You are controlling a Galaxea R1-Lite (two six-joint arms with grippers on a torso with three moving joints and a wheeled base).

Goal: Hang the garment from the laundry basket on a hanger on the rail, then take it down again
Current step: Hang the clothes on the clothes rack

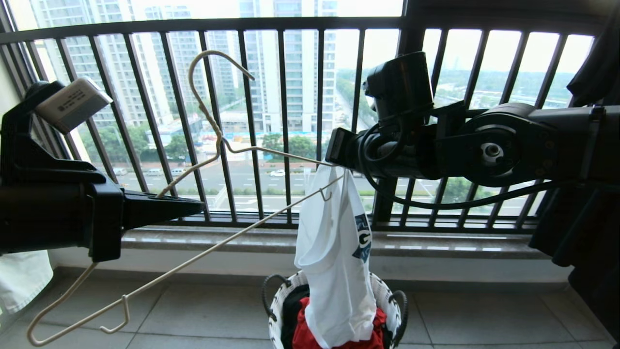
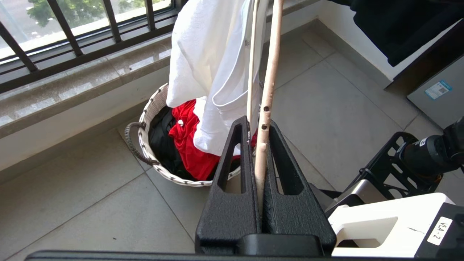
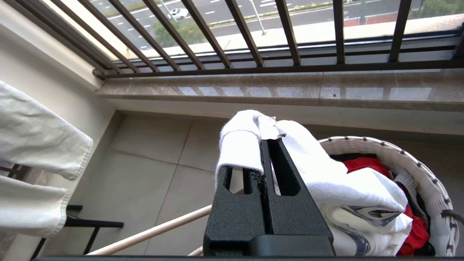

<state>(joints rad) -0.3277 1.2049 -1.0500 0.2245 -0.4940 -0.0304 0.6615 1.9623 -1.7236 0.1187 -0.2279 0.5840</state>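
Observation:
My left gripper has only the hanger's far end (image 1: 341,174) at the white garment, and the rest of the hanger slants outside. It should turn round and push the hanger further into the neck (image 1: 317,238).
The white garment (image 1: 334,252) hangs from my right gripper (image 1: 335,148), its lower end trailing into the laundry basket (image 1: 387,295) on the floor. In the right wrist view the right gripper (image 3: 268,142) is shut on a bunched fold of the garment (image 3: 326,177). My left gripper (image 1: 196,208) is shut on one sloping arm of the cream wire hanger (image 1: 219,140), which is tilted with its hook up. The hanger's far end reaches the garment near the right gripper. In the left wrist view the left gripper (image 2: 257,125) clamps the hanger (image 2: 266,90). The window railing is in view.
A red garment (image 1: 310,334) and a black one lie in the basket. Black window railing bars (image 1: 286,121) and a stone ledge (image 1: 436,242) stand behind. Dark clothing (image 1: 591,218) hangs at the right, pale cloth (image 1: 19,281) at the left. The robot's base (image 2: 398,217) is near the basket.

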